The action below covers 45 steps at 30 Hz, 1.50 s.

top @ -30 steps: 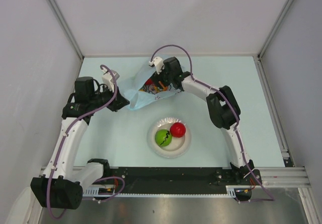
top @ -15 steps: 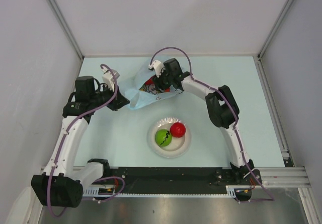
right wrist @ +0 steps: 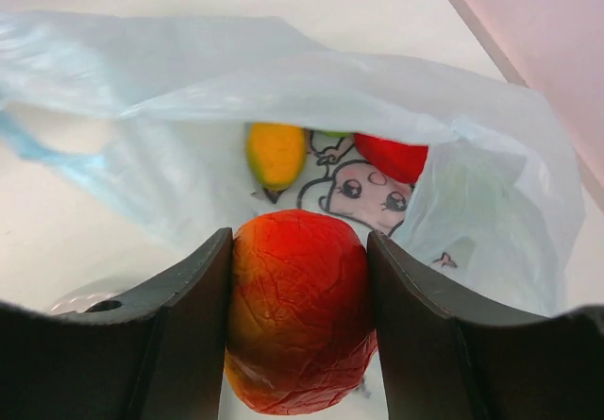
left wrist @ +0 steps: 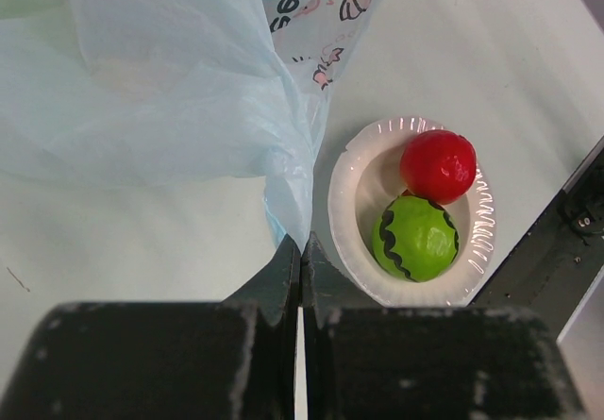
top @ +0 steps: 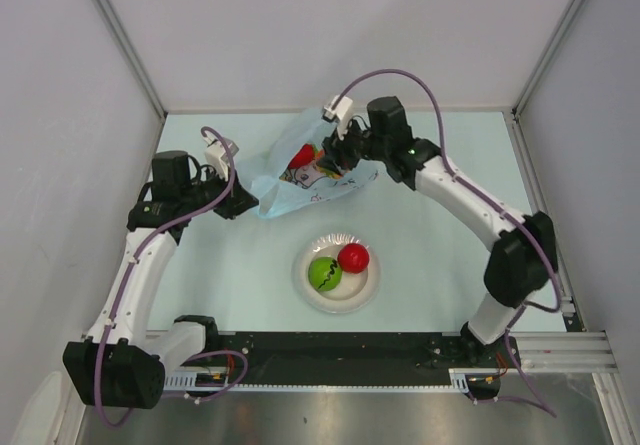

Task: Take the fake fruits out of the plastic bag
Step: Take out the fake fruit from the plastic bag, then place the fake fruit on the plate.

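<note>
The red-orange fruit (right wrist: 300, 311) is clear of the bag's opening, so my right gripper should keep going and release it in the plate's open space (top: 354, 288) by the red ball.
The light-blue plastic bag (top: 300, 187) lies at the back of the table with its mouth open. My left gripper (top: 252, 205) is shut on the bag's near corner (left wrist: 288, 203). My right gripper (top: 314, 155) is shut on a red-orange fruit (right wrist: 297, 311) and holds it just above the bag's mouth; the fruit shows orange in the top view (top: 302, 155). Inside the bag (right wrist: 189, 90) lie a yellow-orange fruit (right wrist: 276, 153) and a red fruit (right wrist: 392, 156) beside the printed picture (right wrist: 363, 193).
A white plate (top: 358, 293) in front of the bag holds a green watermelon-striped ball (top: 324, 273) and a red ball (top: 353, 257). It also shows in the left wrist view (left wrist: 349, 203). Grey walls enclose the table on three sides.
My right gripper has drawn back out of the bag with the red-orange fruit in it, and the right elbow has swung out to the right. The left gripper has held still.
</note>
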{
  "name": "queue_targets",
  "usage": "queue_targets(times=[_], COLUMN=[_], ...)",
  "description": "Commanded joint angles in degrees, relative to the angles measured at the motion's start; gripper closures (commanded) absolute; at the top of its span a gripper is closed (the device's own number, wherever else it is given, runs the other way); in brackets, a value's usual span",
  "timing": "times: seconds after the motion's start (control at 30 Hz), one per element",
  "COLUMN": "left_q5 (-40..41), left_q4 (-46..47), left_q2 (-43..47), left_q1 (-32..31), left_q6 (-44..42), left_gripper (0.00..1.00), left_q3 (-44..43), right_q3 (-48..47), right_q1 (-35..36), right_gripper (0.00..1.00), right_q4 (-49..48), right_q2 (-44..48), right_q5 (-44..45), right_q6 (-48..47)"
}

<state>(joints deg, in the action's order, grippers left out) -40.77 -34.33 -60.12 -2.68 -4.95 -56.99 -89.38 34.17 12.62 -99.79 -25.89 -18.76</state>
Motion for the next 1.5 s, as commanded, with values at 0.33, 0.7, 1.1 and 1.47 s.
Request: queue_targets(times=[0.33, 0.7, 1.1, 1.47], left_q5=[-1.9, -2.3, -1.5, -1.4], left_q4=[2.2, 1.0, 0.0, 0.1], left_q2=[0.0, -1.0, 1.2, 1.8], left_q1=[0.5, 0.2, 0.2, 0.2], left_q6=[1.5, 2.1, 1.8, 1.6], left_gripper=[1.0, 1.0, 1.0, 1.0], left_q3=[1.7, 3.9, 6.2, 7.0], right_q3=[37.4, 50.3, 56.2, 60.9], right_q1=[7.4, 17.4, 18.1, 18.8], right_gripper=[0.74, 0.74, 0.71, 0.43], right_q4=[14.1, 6.2, -3.2, -8.5], right_q2=[34.2, 41.1, 35.9, 34.8], right_q5=[-7.0, -7.9, -11.9, -9.4], right_q6=[-22.0, -31.6, -45.6, -48.8])
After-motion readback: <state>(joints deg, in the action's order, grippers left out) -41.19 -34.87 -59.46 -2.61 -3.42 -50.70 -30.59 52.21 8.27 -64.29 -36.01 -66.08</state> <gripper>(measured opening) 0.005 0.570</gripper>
